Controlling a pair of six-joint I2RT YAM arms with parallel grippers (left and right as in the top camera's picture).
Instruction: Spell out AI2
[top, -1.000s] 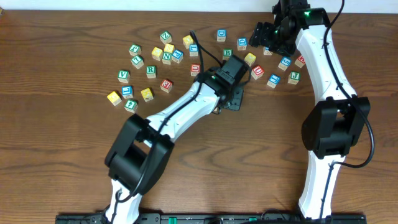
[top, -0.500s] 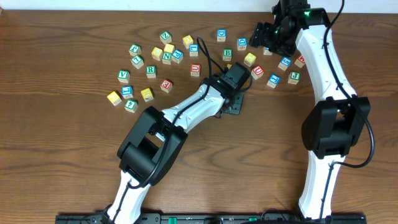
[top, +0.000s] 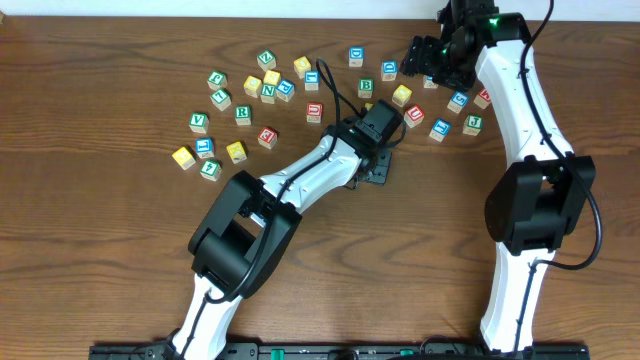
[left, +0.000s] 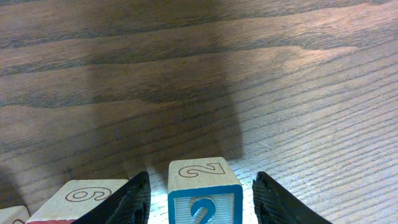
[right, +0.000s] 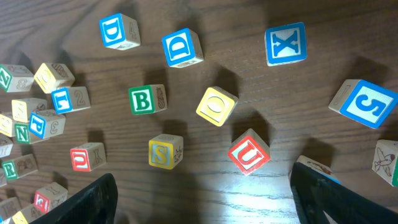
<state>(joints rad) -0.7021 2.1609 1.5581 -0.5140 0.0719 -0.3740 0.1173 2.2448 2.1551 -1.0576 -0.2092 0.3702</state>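
The 2 block stands away from its slanted neighbour, so the robot's left gripper should move up out of the way and both grippers should push the row together from its ends.
A wooden block with a blue "2" stands on the table between the fingers of my left gripper. The fingers are open, with a gap on each side of the block. A block marked like a "6" or "9" sits just outside the left finger. In the overhead view the left gripper is low at mid-table and hides both blocks. My right gripper is open and empty, held above the far-right blocks. I cannot pick out an A or an I block.
Many letter blocks are scattered along the far side: a cluster at the left and another at the right. Below the right gripper lie a green B, a yellow O, a yellow S and a red U.
The left arm's elbow swung right and the left gripper moved down towards the table a second ago; since then it has held still. The right arm has not moved.
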